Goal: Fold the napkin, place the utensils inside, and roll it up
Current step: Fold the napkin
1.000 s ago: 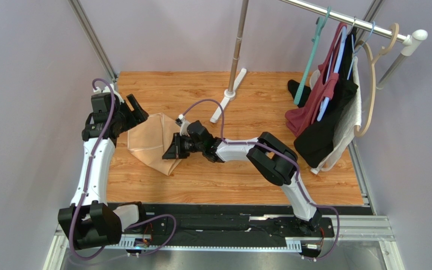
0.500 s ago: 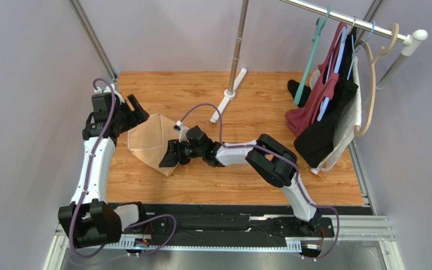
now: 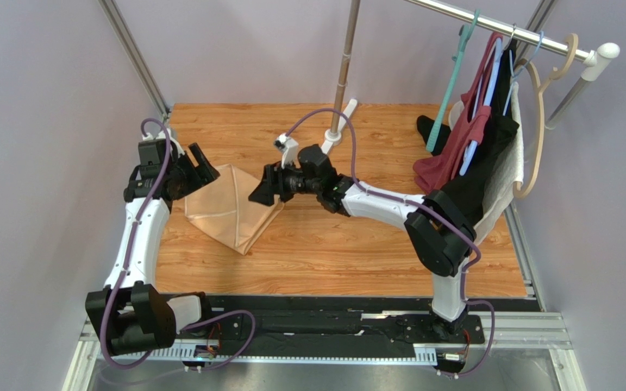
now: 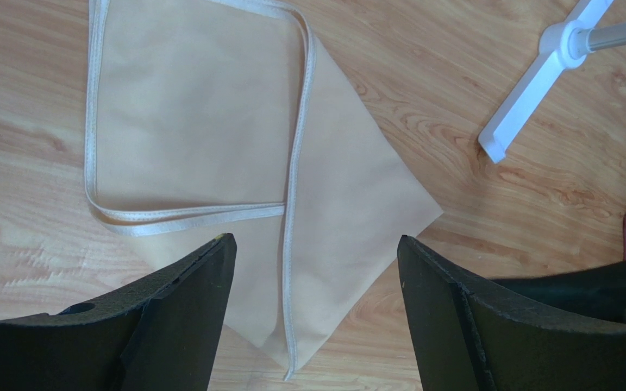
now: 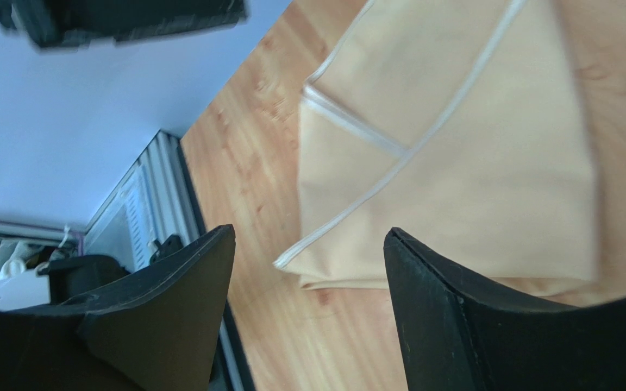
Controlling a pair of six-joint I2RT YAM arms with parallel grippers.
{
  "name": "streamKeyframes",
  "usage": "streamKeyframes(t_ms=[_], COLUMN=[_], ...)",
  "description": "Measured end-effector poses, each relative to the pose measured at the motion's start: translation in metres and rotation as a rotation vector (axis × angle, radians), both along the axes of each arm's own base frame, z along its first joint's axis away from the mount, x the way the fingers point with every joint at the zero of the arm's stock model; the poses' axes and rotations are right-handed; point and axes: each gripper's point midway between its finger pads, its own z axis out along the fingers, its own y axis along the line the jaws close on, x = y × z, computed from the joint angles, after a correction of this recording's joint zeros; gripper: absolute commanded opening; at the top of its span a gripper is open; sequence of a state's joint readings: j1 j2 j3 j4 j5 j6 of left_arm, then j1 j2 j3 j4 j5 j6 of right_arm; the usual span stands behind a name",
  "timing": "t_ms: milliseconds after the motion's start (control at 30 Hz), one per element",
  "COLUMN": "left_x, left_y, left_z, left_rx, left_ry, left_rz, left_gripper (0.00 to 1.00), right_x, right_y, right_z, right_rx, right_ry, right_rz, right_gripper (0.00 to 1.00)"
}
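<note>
My gripper will pull the napkin's corner, and the whole napkin [image 3: 249,217] will slide along still folded, because the pale hems [image 3: 235,213] cross flat on top of stacked layers.
The peach-tan napkin [image 3: 230,208] lies folded flat on the wooden table, left of centre, its pale hems crossing on top [image 4: 210,122] [image 5: 455,163]. My left gripper [image 3: 196,165] hovers over the napkin's far left edge, open, with nothing between its fingers [image 4: 315,240]. My right gripper [image 3: 263,189] hangs above the napkin's right side, also open and empty [image 5: 310,232]. Its view looks down on the napkin's near corner and bare wood. The utensils are out of view.
A metal pole on a long white foot [image 3: 328,147] [image 4: 528,90] stands behind the right gripper. Dark red, black and white garments [image 3: 471,163] hang from a rail at the far right. The table's front edge meets a black rail [image 3: 316,314].
My right gripper was shut at the napkin's near right edge; it has opened, let the cloth go, and drawn back up and away. The left gripper has shifted only slightly.
</note>
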State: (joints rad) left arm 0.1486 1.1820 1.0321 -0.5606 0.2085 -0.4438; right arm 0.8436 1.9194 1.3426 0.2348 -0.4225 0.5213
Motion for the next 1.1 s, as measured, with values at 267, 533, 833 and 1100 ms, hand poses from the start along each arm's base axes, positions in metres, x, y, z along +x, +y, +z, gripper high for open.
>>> streamKeyframes(t_ms=[267, 533, 833, 1100], left_x=[-0.031, -0.046, -0.058, -0.055], left_y=[0.001, 0.019, 0.016, 0.016], left_z=[-0.052, -0.087, -0.108, -0.107], left_rx=[-0.027, -0.179, -0.237, -0.247], left_ry=[0.131, 0.189, 0.236, 0.228], left_rz=[0.07, 0.216, 0.277, 0.276], left_gripper=[0.85, 0.84, 0.85, 0.85], right_x=[0.068, 0.097, 0.108, 0.098], right_y=[-0.022, -0.021, -0.021, -0.025], right_z=[-0.046, -0.113, -0.125, -0.138], right_rx=[-0.055, -0.14, -0.153, -0.16], right_ry=[0.058, 0.156, 0.17, 0.209], right_rz=[-0.079, -0.07, -0.048, -0.032], right_gripper=[0.71, 0.72, 0.65, 0.45])
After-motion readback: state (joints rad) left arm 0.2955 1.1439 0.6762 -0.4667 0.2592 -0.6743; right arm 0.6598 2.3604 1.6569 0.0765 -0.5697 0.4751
